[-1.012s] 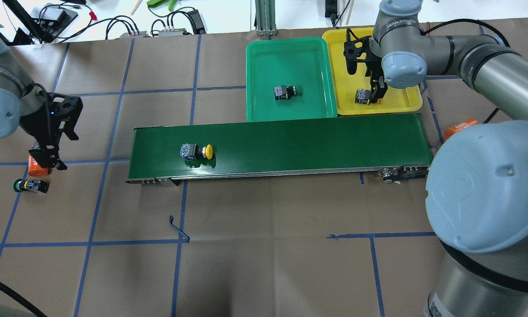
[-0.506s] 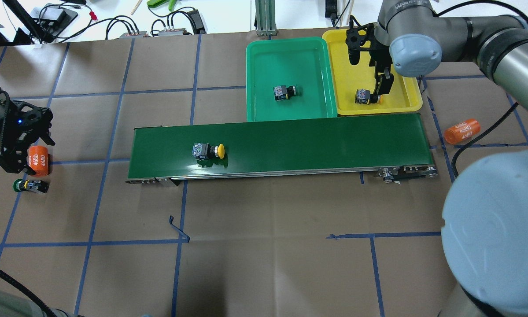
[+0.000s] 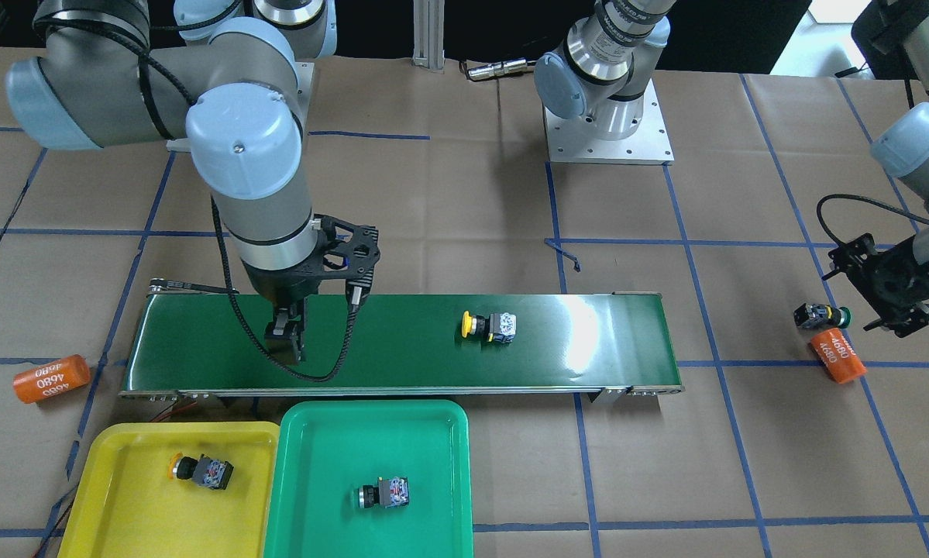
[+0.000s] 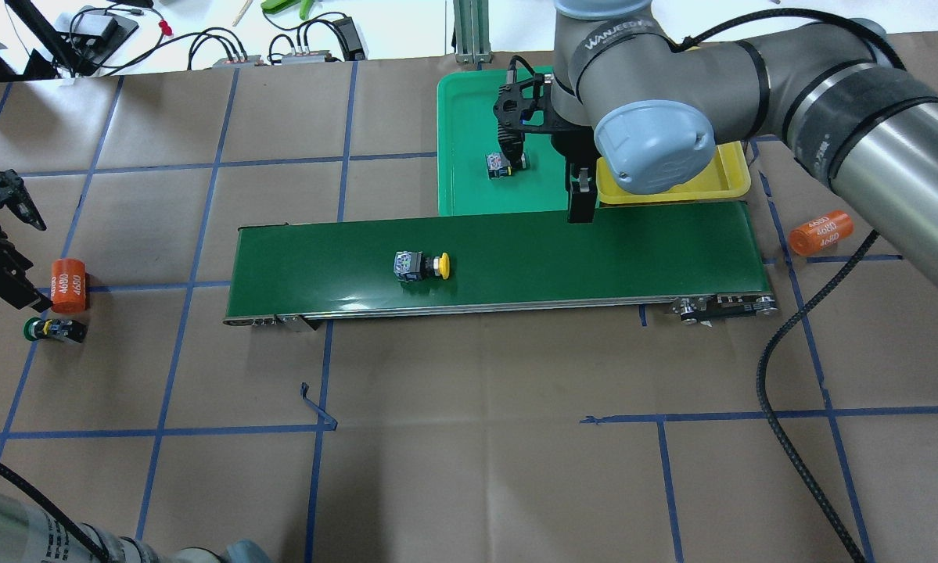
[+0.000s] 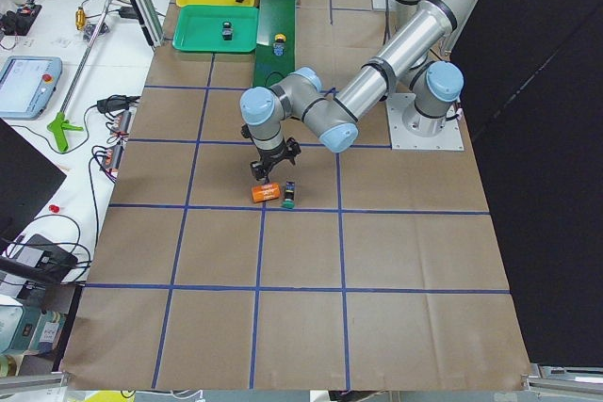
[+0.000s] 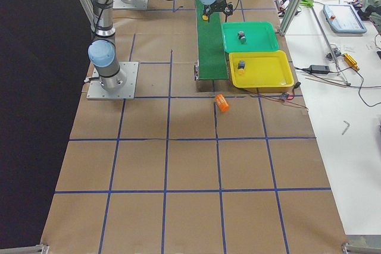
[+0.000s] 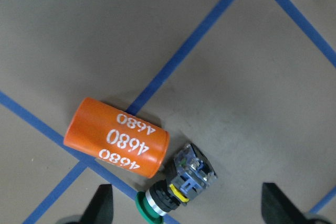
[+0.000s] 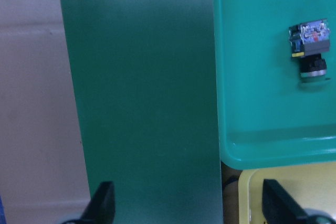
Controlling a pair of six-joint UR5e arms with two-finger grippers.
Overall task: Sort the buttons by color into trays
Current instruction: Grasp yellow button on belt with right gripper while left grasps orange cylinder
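The yellow button (image 3: 490, 326) is lying loose on the dark-green conveyor belt (image 3: 400, 346), so the robot should expect the button to travel along to the open right gripper.
A yellow button (image 4: 422, 266) lies on its side on the dark-green conveyor belt (image 4: 594, 258); it also shows in the front view (image 3: 489, 326). A green button (image 4: 505, 163) lies in the green tray (image 4: 469, 102). A second yellow button (image 3: 201, 470) lies in the yellow tray (image 3: 123, 504); the arm hides it overhead. A second green button (image 4: 54, 330) lies on the table at far left. My right gripper (image 4: 582, 205) is open and empty over the belt's far edge. My left gripper (image 4: 15, 281) is open above the green button (image 7: 178, 187).
An orange "4680" cylinder (image 4: 68, 285) lies touching the left green button. Another orange cylinder (image 4: 821, 233) lies right of the belt's end. Both trays stand side by side against the belt's far side. Cables and tools lie beyond the table's far edge.
My right gripper has left the yellow tray and moved left to the belt's far edge; the yellow button stays in the tray. The belt's button has ridden right. My left arm drew back left.
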